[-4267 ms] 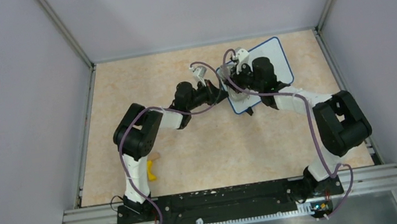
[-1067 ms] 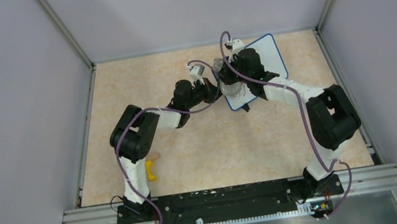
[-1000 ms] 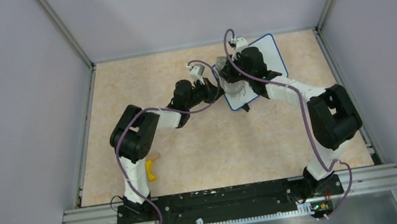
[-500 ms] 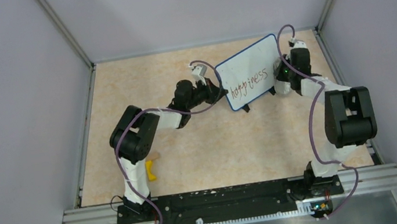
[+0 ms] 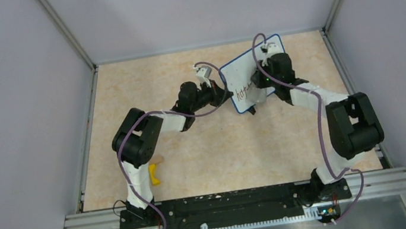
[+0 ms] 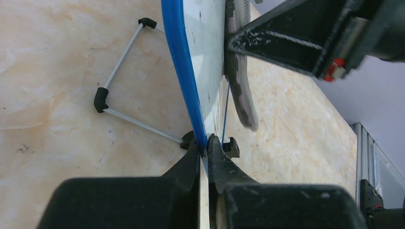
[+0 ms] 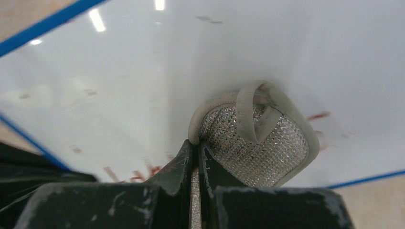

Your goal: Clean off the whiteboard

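The robot's right gripper should bring the eraser pad back to the whiteboard's held edge (image 5: 224,80) and wipe across, because red writing (image 5: 243,92) still shows beside the pad toward the left gripper.
A small blue-framed whiteboard (image 5: 237,79) stands tilted on a wire stand at the table's far middle, with red writing still showing at its left part. My left gripper (image 6: 206,140) is shut on the board's blue left edge (image 6: 179,57). My right gripper (image 7: 196,143) is shut on a grey mesh eraser pad (image 7: 253,143) and presses it flat on the board face (image 7: 143,71). In the top view the right gripper (image 5: 261,76) covers the board's middle. Red marks show left of and beside the pad.
The board's wire stand (image 6: 119,90) with black end caps rests on the beige tabletop behind it. A yellow object (image 5: 154,173) lies near the left arm's base. Grey enclosure walls surround the table.
My right gripper with the pad has swept from the board's right side leftwards to its middle; half a second ago the whole word was visible, now only its left letters show.
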Robot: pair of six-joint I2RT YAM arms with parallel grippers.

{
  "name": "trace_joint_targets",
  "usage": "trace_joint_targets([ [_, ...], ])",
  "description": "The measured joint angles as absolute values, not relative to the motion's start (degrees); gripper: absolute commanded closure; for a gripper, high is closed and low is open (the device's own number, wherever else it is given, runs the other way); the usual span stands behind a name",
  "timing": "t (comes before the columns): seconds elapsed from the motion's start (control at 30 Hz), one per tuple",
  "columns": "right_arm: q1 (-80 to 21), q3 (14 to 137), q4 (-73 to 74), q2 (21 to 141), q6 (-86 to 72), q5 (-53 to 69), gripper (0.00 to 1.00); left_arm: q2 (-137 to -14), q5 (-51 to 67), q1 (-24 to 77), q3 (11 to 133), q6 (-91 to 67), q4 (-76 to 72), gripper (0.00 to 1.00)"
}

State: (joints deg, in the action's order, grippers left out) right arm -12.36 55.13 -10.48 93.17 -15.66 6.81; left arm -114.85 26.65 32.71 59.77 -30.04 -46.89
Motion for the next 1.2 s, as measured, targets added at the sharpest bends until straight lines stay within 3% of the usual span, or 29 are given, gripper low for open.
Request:
trace_joint_targets([
  [0.37, -25.65, 63.51, -14.31, 95.00, -14.52, 15.68, 1.00, -114.85, 26.55, 32.67, 59.77, -30.04, -46.52, 1.00],
  [0.83, -25.26, 66.24, -13.06, 97.69, -20.47, 13.93, 1.00, -114.65, 25.10, 32.67, 59.51, -30.09, -46.26, 1.00],
  [1.2, -17.21, 60.38, -14.68, 96.38, -25.36, 16.91, 1.00, -114.65, 24.45, 32.73, 59.37, -30.13, -46.54, 1.00],
])
